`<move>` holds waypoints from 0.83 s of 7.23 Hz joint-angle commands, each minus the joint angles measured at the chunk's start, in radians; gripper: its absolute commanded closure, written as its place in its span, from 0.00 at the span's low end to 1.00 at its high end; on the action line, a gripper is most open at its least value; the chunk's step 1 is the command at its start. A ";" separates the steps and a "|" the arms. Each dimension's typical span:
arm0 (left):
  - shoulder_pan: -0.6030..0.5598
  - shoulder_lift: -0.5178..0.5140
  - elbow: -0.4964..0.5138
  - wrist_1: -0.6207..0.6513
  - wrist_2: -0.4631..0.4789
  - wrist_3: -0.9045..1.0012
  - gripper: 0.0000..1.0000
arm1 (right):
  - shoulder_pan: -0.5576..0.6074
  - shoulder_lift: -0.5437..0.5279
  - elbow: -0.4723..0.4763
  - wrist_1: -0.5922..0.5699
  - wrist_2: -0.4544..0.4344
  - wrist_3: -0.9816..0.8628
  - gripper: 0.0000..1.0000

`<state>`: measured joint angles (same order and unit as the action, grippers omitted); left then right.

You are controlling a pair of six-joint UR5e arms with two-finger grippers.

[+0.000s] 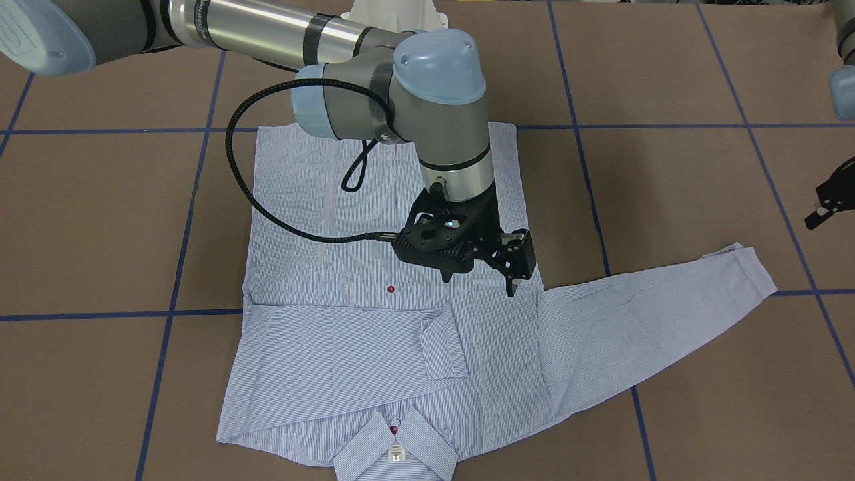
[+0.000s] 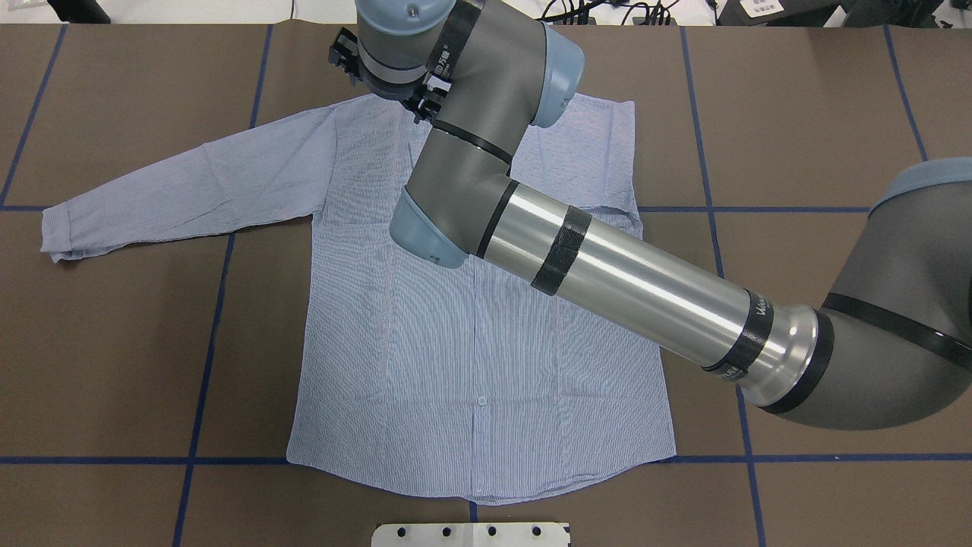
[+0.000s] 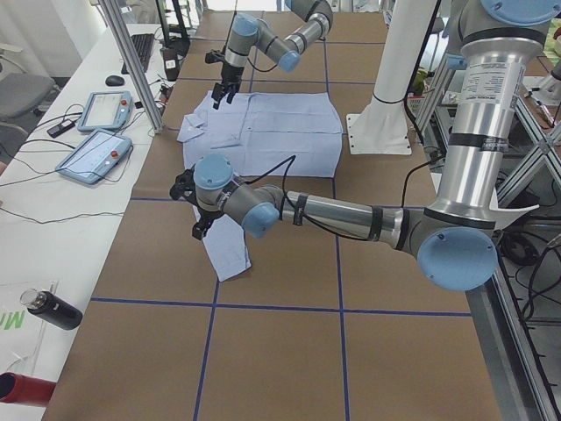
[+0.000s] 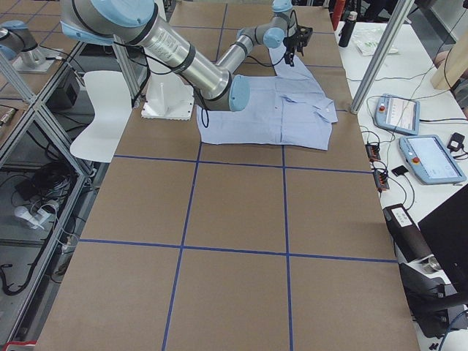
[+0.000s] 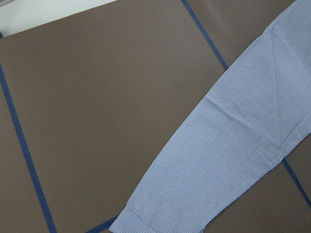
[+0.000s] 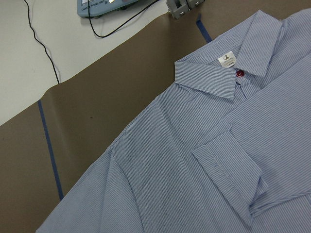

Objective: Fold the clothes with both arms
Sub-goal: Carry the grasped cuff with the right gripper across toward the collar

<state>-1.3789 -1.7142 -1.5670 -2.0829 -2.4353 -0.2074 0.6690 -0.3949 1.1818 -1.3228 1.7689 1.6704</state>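
Observation:
My right gripper is hovering over the chest where the outstretched sleeve has to go, so it should move away while my left gripper grabs that sleeve's cuff.
The striped shirt lies flat and face up on the brown table, collar and white label toward the operators. It also shows from overhead. One sleeve is folded across the chest, its cuff near the middle. The other sleeve stretches out flat to the robot's left. My right gripper hovers high above the shirt near that sleeve's armpit; it looks open and empty. My left gripper hangs above the table beyond the outstretched cuff, open and empty. It also shows in the exterior left view.
Blue tape lines divide the table top into squares. The white pedestal base stands at the robot's side. Beside the table is a white bench with two pendant tablets and a dark bottle. The right arm spans the shirt's body.

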 commanded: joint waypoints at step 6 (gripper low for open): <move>0.167 -0.045 0.326 -0.275 0.193 -0.312 0.12 | 0.072 -0.277 0.357 -0.110 0.024 0.008 0.01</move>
<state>-1.2226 -1.7575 -1.2684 -2.3173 -2.2490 -0.4610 0.7326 -0.6453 1.5146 -1.4336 1.7942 1.6796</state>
